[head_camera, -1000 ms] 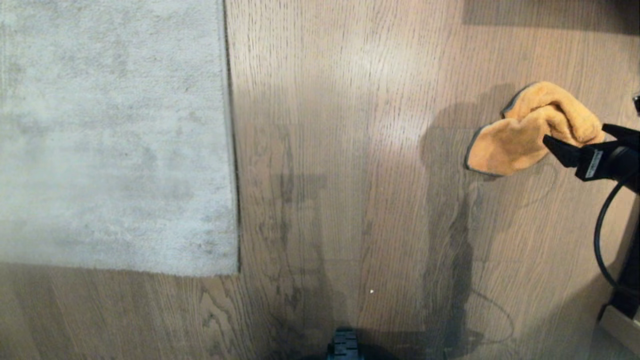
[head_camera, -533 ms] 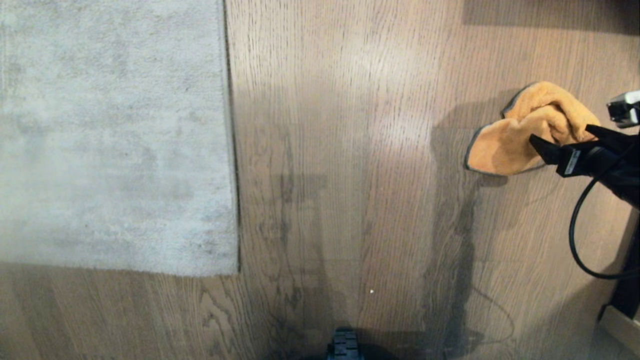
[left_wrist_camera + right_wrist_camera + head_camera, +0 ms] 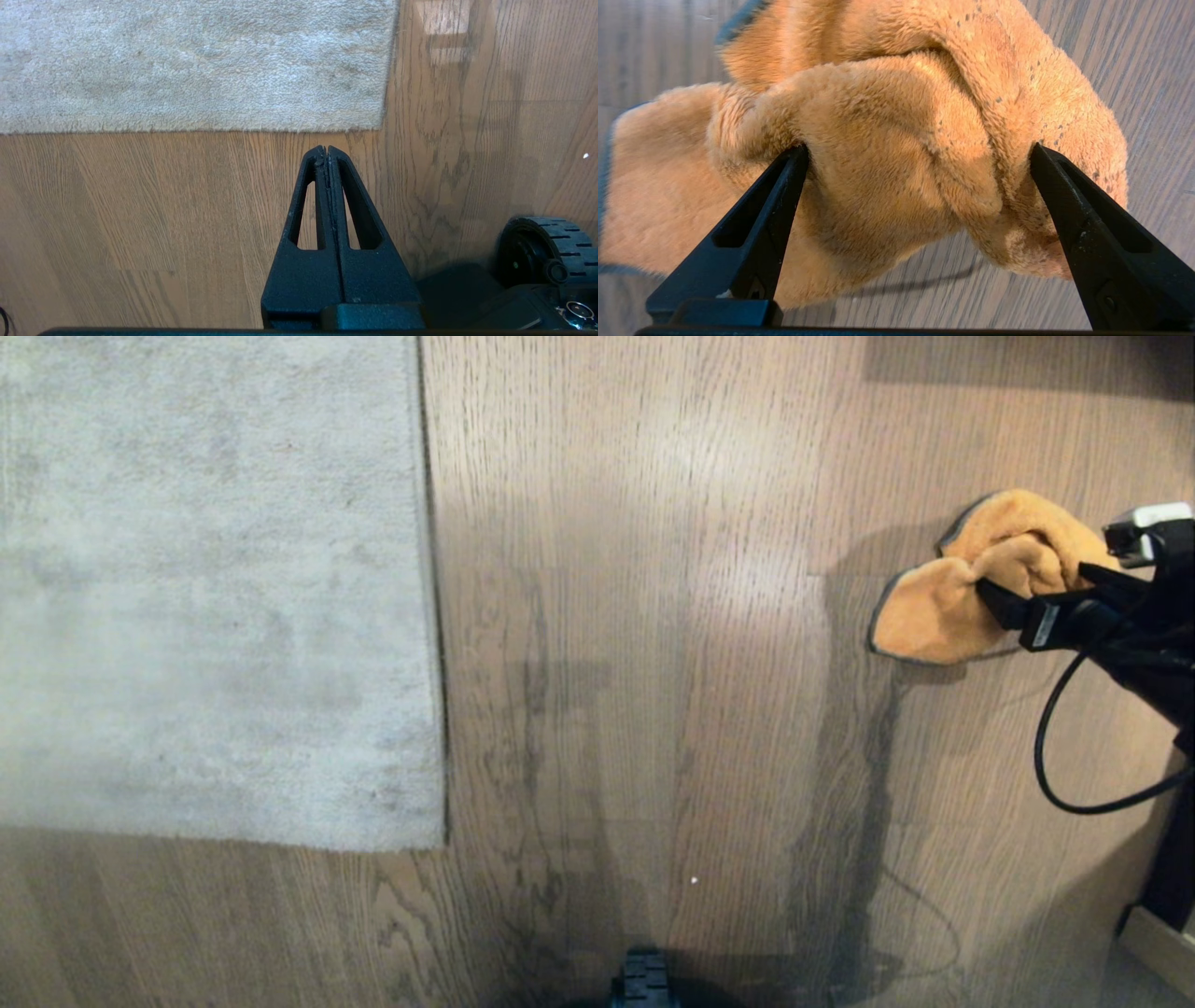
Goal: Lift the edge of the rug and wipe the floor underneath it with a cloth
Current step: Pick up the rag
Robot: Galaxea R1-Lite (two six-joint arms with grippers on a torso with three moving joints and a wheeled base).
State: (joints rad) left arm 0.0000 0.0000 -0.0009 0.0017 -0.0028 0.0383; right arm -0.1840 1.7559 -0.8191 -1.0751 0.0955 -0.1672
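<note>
I expect the orange-yellow cloth's outer flap [image 3: 927, 618] to sag when I lift the cloth by the fold, since that flap lies limp past the cloth's raised fold [image 3: 1021, 567].
The orange-yellow cloth [image 3: 934, 616] lies bunched on the wood floor [image 3: 653, 616] at the far right. My right gripper [image 3: 1032, 581] is open, and its fingertips press into the cloth [image 3: 896, 140] on either side of a raised fold. The pale grey rug lies flat at the left, with its rug edge [image 3: 431, 616] straight and its near corner square. My left gripper [image 3: 325, 148] is shut and empty, above bare floor just short of the rug edge [image 3: 280, 127]; it is outside the head view.
A black cable [image 3: 1050, 775] loops down from the right arm over the floor. My base's wheel [image 3: 639, 980] shows at the near edge and again as the wheel [image 3: 542, 247]. A dark upright and pale ledge [image 3: 1158, 938] stand at the near right corner.
My right gripper has moved left and further onto the cloth, so its open fingers now straddle the raised fold. The cloth, rug and left gripper have not moved.
</note>
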